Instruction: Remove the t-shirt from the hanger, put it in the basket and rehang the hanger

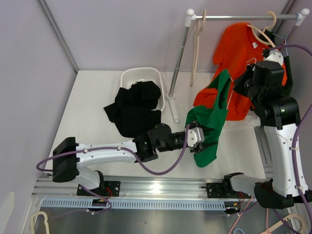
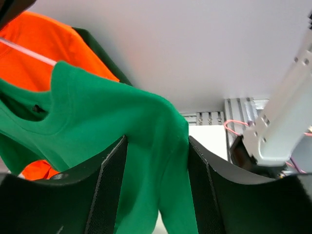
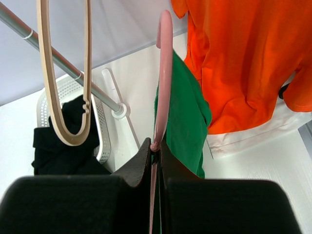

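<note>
My left gripper should close on the t-shirt's fold and pull it down clear, because the green t-shirt's shoulder is still hanging on the end of the pink hanger.
The green t-shirt hangs in the air on a pink hanger, in front of the rack. My right gripper is shut on the base of the hanger's hook, and in the top view the right gripper sits at the shirt's upper end. My left gripper is at the shirt's lower half. In the left wrist view a fold of the green t-shirt hangs between the two fingers of the left gripper, which stand apart on either side of it.
An orange t-shirt hangs on the rail behind, beside an empty wooden hanger. A white basket with black clothing spilling over it stands on the table to the left. The rack's post rises between them.
</note>
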`<state>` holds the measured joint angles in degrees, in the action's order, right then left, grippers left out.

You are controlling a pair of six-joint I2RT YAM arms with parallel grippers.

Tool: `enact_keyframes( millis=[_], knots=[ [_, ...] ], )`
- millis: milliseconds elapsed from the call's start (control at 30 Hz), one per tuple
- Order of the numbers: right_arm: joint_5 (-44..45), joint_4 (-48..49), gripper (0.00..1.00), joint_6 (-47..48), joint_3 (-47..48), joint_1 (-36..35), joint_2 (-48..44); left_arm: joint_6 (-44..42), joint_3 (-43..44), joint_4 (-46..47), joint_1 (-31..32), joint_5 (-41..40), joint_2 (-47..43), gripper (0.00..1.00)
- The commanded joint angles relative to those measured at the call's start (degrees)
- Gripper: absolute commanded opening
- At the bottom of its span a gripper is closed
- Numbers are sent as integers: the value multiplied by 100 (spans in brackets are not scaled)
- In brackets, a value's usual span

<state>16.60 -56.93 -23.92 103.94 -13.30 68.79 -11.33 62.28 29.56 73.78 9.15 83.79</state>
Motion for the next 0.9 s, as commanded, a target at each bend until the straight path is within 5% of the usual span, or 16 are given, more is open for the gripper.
enact_keyframes(
  millis=[0,133,333,433,533,600,633,700,867],
  knots=[
    [-43,314,0,-60,223,-59,72,-105,390,172,312,-729,164,55],
    [18,305,0,10,372,-59,134,-282,355,85,462,-1248,269,60],
    [45,349,0,72,522,-67,248,-194,-84,234,453,-1687,164,86],
    [36,375,0,63,557,-59,275,-185,-111,85,462,-1942,225,85],
    [-8,410,0,19,575,-67,284,-141,64,-81,462,-2180,374,72],
    [-60,419,0,10,592,-76,292,-124,170,-143,462,-2390,436,46],
    [-60,428,0,10,636,-94,301,-97,223,-161,462,-2435,471,22],
    [-43,411,0,28,654,-103,336,-88,302,-170,471,-2409,446,7],
    [80,559,0,98,558,-103,503,-9,372,-721,672,-1524,-54,1]
  ],
)
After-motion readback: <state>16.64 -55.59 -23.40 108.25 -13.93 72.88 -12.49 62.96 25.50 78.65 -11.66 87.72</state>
